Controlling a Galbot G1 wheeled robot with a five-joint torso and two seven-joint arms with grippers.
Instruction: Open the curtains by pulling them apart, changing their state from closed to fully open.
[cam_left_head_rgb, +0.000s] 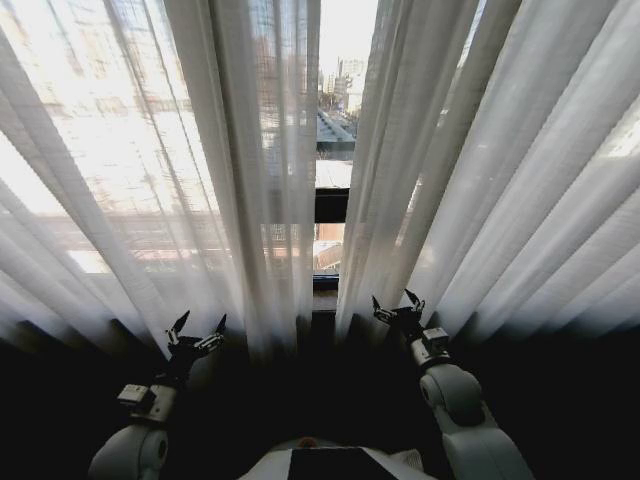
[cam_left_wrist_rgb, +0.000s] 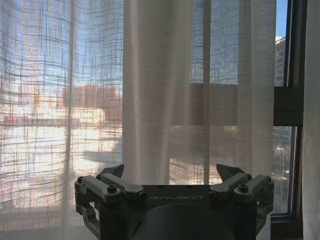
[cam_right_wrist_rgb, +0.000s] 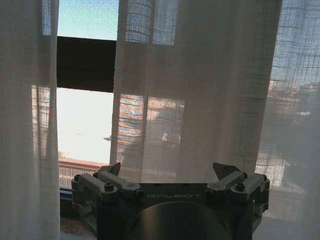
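The sheer white pleated curtain (cam_left_head_rgb: 388, 200) has loose upright folds (cam_left_head_rgb: 510, 200) running down it, so it will bunch into a tight heap of folds when I draw it aside.
Sheer white pleated curtains hang in two panels, the left panel (cam_left_head_rgb: 150, 170) and the right panel (cam_left_head_rgb: 500, 180), with a narrow gap between them at the centre showing the window. My left gripper (cam_left_head_rgb: 197, 331) is open, low in front of the left panel's inner folds (cam_left_wrist_rgb: 160, 100), a little short of the fabric. My right gripper (cam_left_head_rgb: 397, 304) is open too, just before the right panel's inner edge (cam_right_wrist_rgb: 200, 90). Neither holds any cloth.
A dark window frame bar (cam_left_head_rgb: 331, 205) crosses the gap, with city buildings (cam_left_head_rgb: 340, 80) beyond the glass. The dark sill (cam_left_head_rgb: 322, 292) runs below the gap. The floor area in front of me is in shadow.
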